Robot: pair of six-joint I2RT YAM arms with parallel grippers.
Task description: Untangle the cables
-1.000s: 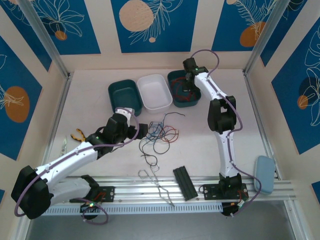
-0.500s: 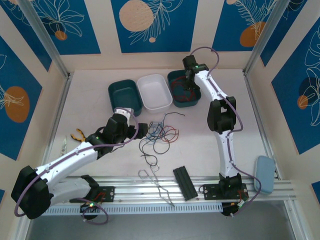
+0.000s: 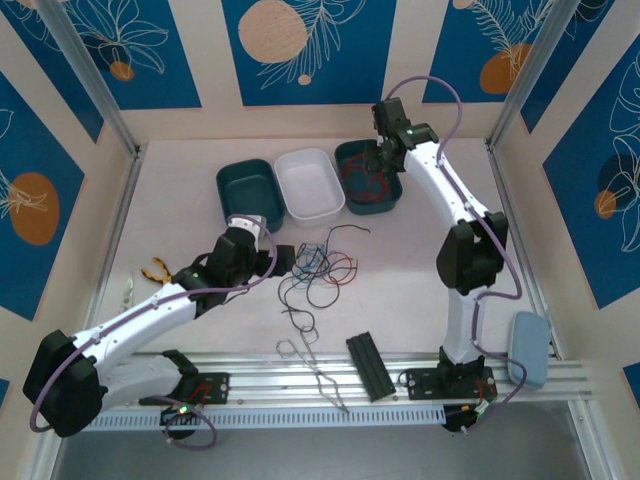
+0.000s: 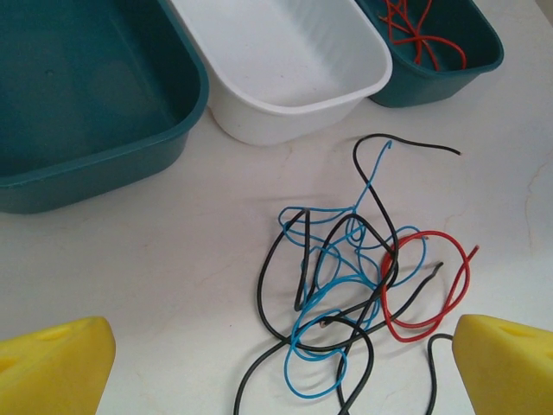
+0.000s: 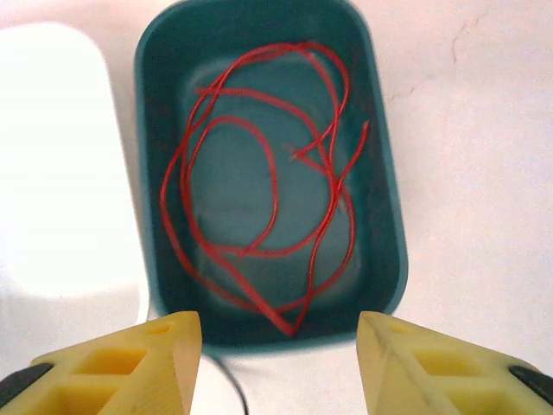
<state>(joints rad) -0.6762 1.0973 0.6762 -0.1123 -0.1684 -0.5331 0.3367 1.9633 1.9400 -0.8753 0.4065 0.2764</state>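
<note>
The tangle's red loop (image 3: pixel 343 268) sticks out beyond the blue cables, so I should keep moving my right gripper toward the loop's free side (image 3: pixel 355 268) and close it there.
A loose tangle of thin black, blue and red cables (image 3: pixel 318 268) lies mid-table. In the left wrist view the tangle (image 4: pixel 349 221) sits between and just beyond my yellow fingertips. My left gripper (image 3: pixel 288 262) (image 4: pixel 285 363) hovers at its left edge, open and empty. Red cables (image 5: pixel 275 181) (image 3: pixel 365 186) lie coiled inside the right teal tray (image 5: pixel 386 181) (image 3: pixel 393 206). My right gripper (image 3: pixel 384 160) (image 5: pixel 281 363) hangs above that tray's near end, open, with nothing between its fingers.
A white tray (image 3: pixel 310 186) and a second teal tray (image 3: pixel 248 192) stand left of the one with red cables. Metal tongs (image 3: pixel 315 370) and a black block (image 3: pixel 368 366) lie near the front rail. Orange pliers (image 3: pixel 155 270) lie at left, a pale blue case (image 3: pixel 527 350) at right.
My right gripper has gone from shut to open over the right teal tray and lifted, its elbow swinging right. The left arm and the tangle have not moved.
</note>
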